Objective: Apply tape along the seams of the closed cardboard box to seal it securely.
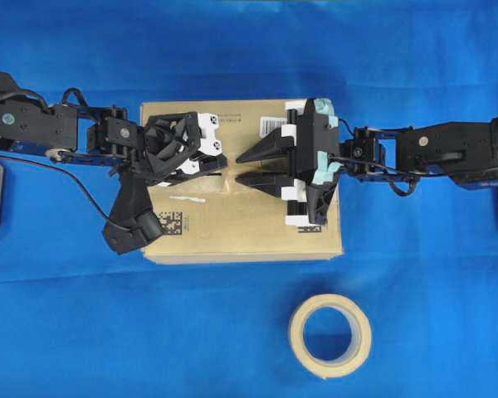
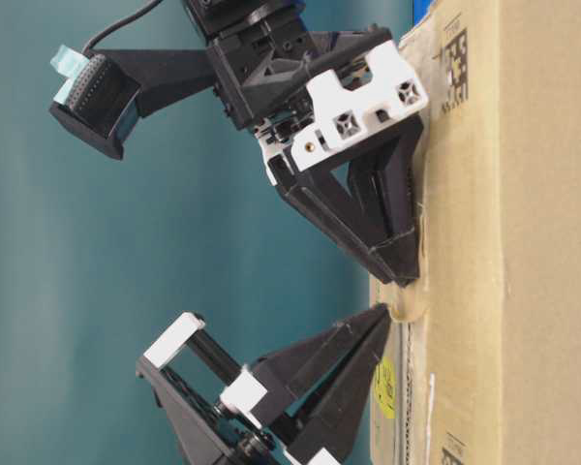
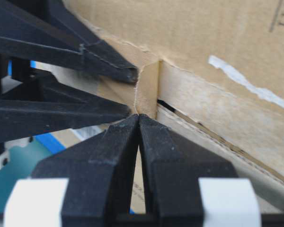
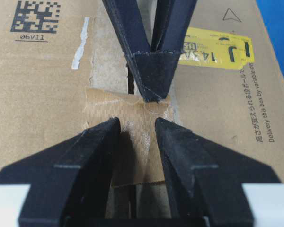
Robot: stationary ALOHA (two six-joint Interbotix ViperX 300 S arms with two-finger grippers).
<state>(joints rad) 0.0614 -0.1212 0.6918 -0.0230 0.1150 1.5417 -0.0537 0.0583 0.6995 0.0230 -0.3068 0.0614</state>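
Observation:
The tape's far edge point(image 2: 408, 312) sticks up wrinkled at my left gripper's slanted fingers, so next I open them, move back, turn the gripper, still slanted, and press the tape's middle point(image 1: 231, 177) flat.
The cardboard box point(image 1: 257, 228) lies flat between my arms, with a yellow sticker point(image 4: 213, 49) and matrix codes on top. A squarish tan tape point(image 4: 132, 146) lies across the seam point(image 4: 131, 80) at mid-box; it also shows in the left wrist view point(image 3: 147, 87). My right gripper point(image 4: 136, 122) is open, its fingers resting on the tape on either side of the seam. My left gripper point(image 4: 151, 94) is shut, with nothing seen between its jaws. Its tips point(image 3: 138, 116) press on the tape's far edge, which is slightly wrinkled. The two grippers meet tip to tip point(image 1: 231, 167).
A beige tape roll point(image 1: 329, 336) lies on the blue cloth in front of the box. A white barcode label point(image 1: 271, 124) is at the box's far edge. Pale torn strips point(image 4: 83, 42) run beside the seam.

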